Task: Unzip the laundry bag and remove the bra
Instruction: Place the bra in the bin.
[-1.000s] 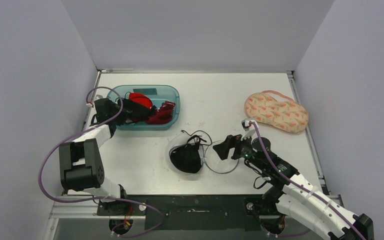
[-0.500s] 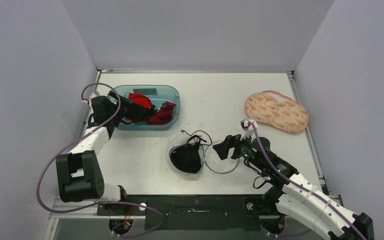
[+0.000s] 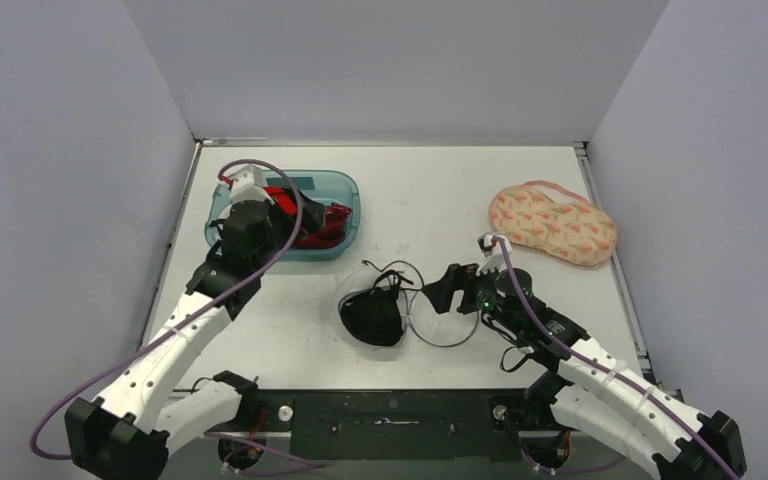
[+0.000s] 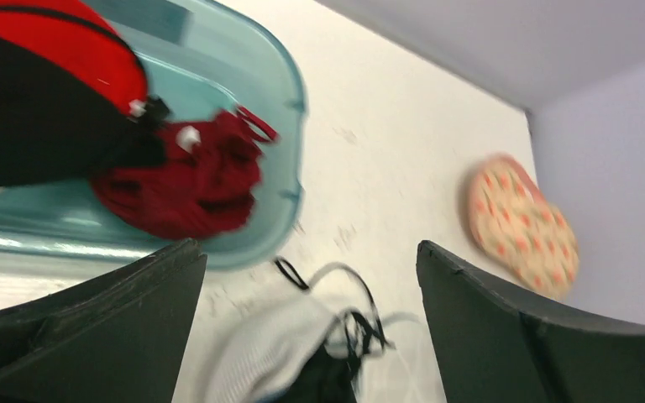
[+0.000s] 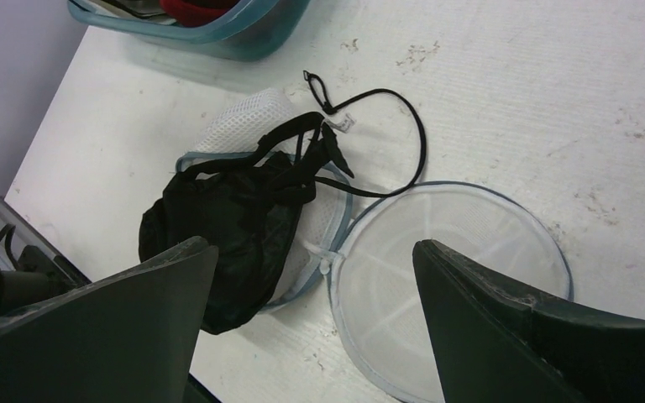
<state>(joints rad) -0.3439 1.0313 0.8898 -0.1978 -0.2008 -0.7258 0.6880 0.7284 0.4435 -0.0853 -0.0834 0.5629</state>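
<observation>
The black bra (image 3: 373, 318) will come free when I lift it and the laundry bag will stay behind, empty, because the bra's straps (image 3: 391, 279) hang loose over the laundry bag's rim.
The white mesh laundry bag (image 3: 443, 322) lies unzipped in two round halves in mid table. The black bra (image 3: 372, 315) sits in the bag's left half, and its straps spill over the rim toward the back. My right gripper (image 3: 447, 293) hovers open just right of the bra, above the flat half (image 5: 458, 277); from the right wrist, the bra (image 5: 235, 222) lies ahead between the spread fingers (image 5: 92, 336). My left gripper (image 3: 275, 225) is open over the front of the teal bin. The left wrist view is blurred and shows the bag (image 4: 260, 357) and bra (image 4: 340, 382) below it.
A teal bin (image 3: 345, 190) at the back left holds red and black garments (image 4: 176, 180). A peach patterned pouch (image 3: 552, 222) lies at the back right. Grey walls close in on three sides.
My left gripper has opened, leaving a black garment in the bin. It swung up and to the right from the bin's left end, turned toward the bag. The right gripper shifted slightly left.
</observation>
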